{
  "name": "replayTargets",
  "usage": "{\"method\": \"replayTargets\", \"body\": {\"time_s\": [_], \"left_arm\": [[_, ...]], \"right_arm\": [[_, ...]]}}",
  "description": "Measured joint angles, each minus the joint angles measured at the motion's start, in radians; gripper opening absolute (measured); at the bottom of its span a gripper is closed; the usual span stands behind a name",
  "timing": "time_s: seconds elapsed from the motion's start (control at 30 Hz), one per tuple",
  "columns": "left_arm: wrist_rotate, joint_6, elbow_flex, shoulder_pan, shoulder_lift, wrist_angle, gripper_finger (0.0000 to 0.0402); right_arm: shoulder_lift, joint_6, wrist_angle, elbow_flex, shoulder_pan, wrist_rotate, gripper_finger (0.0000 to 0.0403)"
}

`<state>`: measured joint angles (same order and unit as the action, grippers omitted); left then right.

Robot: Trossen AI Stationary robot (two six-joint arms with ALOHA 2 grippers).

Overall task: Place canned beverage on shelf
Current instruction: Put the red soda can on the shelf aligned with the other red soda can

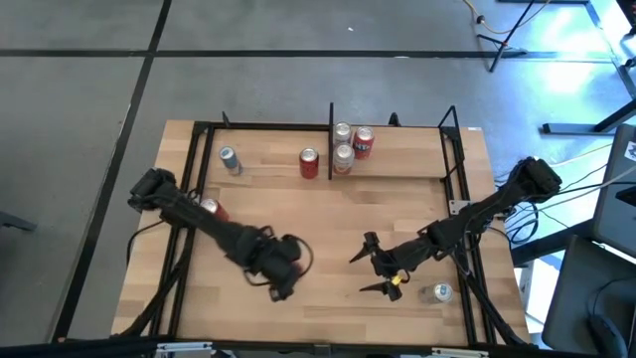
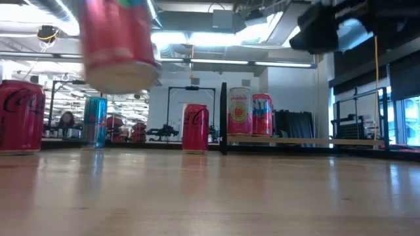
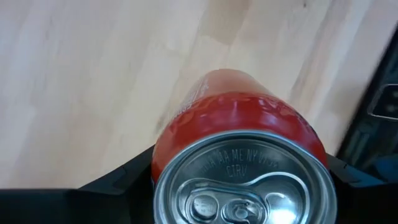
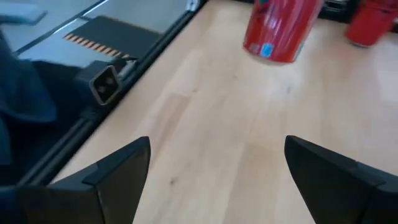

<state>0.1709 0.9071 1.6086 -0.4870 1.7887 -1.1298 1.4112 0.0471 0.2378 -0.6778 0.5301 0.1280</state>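
Observation:
The red can [image 2: 119, 47] is almost upright and the wood before my right gripper [image 1: 320, 273] is clear, so my left gripper should keep going there and let go once the can is standing.
My left gripper [image 1: 281, 270] hangs over the near-middle of the table, shut on a red can [image 3: 239, 118] whose silver top [image 3: 244, 186] faces the wrist camera. In the low view that can [image 2: 118, 46] floats well above the wood. My right gripper [image 1: 370, 270] stands open to its right, nothing between its fingers [image 4: 124, 168]. The shelf [image 1: 397, 164] runs along the far edge, only to the right of a black divider [image 1: 331, 139]. On it stand three cans [image 1: 345, 144] next to the divider; a blue can [image 1: 230, 159] and a red can [image 1: 309, 162] stand on the table left of the divider. My left gripper pinches the red can between its two fingers [image 3: 118, 180], on opposite sides of the wall just under the top rim [image 3: 163, 155]. The fingers come from above, pointing steeply down. The can hangs below them, lifted clear of the table, nearly upright.
Another red can [image 1: 210, 208] stands on the table beside my left arm, at the left in the low view [image 2: 20, 117]. A silver-blue can [image 1: 437, 292] sits near the front right corner. Black frame rails [image 1: 459, 189] run along both sides of the table.

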Motion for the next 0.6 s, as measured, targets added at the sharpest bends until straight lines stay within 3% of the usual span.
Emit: {"method": "replayTargets", "body": {"time_s": [0.27,0.6], "left_arm": [[-0.063,-0.23,0.171,0.121,0.193,0.004,0.0262],[-0.137,-0.272,0.263,0.165,0.363,0.01,0.0266]], "right_arm": [[0.0,0.127,0.069,0.107,0.0,0.083,0.0353],[0.0,0.164,0.076,0.131,0.0,0.1,0.0353]]}}
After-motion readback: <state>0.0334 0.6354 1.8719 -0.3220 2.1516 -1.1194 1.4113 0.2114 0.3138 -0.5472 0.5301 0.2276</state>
